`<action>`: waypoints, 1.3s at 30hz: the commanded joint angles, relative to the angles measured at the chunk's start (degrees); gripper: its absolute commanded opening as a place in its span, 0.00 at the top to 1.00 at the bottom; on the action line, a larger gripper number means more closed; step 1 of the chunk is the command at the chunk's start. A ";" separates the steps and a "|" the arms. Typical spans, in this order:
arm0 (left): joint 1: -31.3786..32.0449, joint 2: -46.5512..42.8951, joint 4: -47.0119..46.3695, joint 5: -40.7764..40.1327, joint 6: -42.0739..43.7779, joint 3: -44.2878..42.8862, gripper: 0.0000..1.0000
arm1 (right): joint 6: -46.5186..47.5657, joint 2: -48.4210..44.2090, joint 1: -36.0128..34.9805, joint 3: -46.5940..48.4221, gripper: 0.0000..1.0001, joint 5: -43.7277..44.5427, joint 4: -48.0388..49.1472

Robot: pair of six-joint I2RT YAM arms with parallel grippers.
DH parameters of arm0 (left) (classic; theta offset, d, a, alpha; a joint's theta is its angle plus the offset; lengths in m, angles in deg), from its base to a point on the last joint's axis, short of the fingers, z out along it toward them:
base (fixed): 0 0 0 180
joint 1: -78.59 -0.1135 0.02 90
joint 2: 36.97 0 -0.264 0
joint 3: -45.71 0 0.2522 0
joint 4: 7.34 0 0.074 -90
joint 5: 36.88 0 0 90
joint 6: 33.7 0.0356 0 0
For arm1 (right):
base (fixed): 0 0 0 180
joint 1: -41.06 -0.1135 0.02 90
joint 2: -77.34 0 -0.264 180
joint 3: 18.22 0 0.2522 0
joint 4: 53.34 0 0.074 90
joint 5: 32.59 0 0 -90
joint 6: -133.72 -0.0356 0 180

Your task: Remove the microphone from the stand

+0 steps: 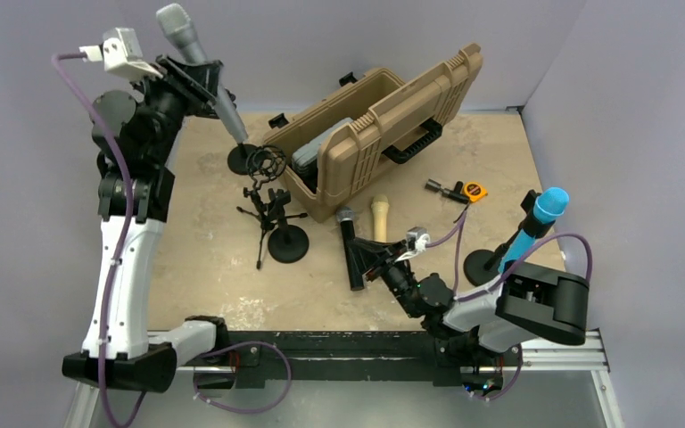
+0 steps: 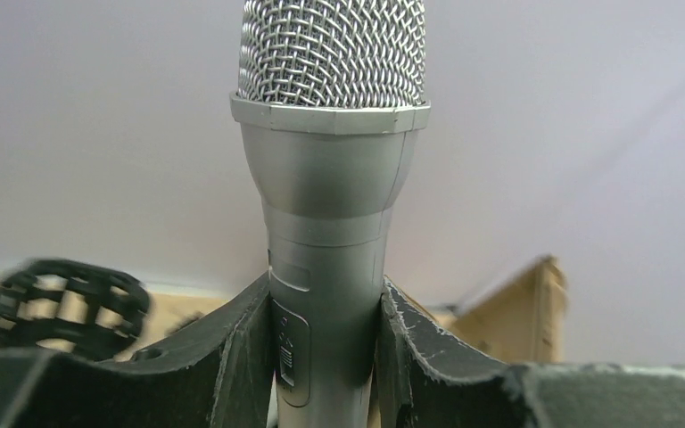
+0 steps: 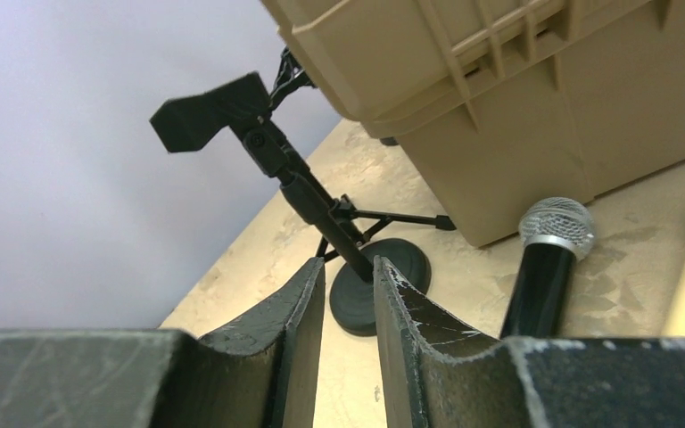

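Observation:
My left gripper is holding the silver microphone clear of the stand's black cage (image 2: 67,308). It should keep carrying the silver microphone until that lies next to the black microphone.
A silver microphone (image 1: 198,62) with a mesh head stands tilted at the far left, its tail pointing down at a round black stand base (image 1: 242,160). I cannot tell whether the tail still touches the stand. My left gripper (image 1: 198,78) is shut on its body; in the left wrist view both fingers (image 2: 232,348) press the microphone (image 2: 330,223) on its handle, well below the head. My right gripper (image 1: 367,266) is low over the table, slightly open and empty, next to a black microphone (image 1: 349,236) lying flat. A blue microphone (image 1: 544,214) sits in a stand (image 1: 482,265) at the right.
An open tan case (image 1: 383,134) stands at the back middle. An empty clip stand (image 1: 287,242) and a small tripod (image 1: 263,218) stand left of it, in front of a black shock mount (image 1: 268,162). A beige microphone (image 1: 380,217) and a small orange tape measure (image 1: 473,190) lie on the table.

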 commanded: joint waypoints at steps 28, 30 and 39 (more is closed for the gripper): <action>46.74 -12.40 14.43 -0.12 -26.83 50.67 0.91 | -6.11 -14.91 0.14 -6.69 0.74 13.86 0.48; 46.71 -8.03 17.03 -4.24 -27.68 49.11 0.92 | -6.35 -15.65 0.14 -7.03 0.74 13.97 0.04; 47.62 1.28 8.76 -18.13 -32.61 51.17 0.66 | -6.67 -16.17 0.19 -7.41 0.74 13.63 -0.08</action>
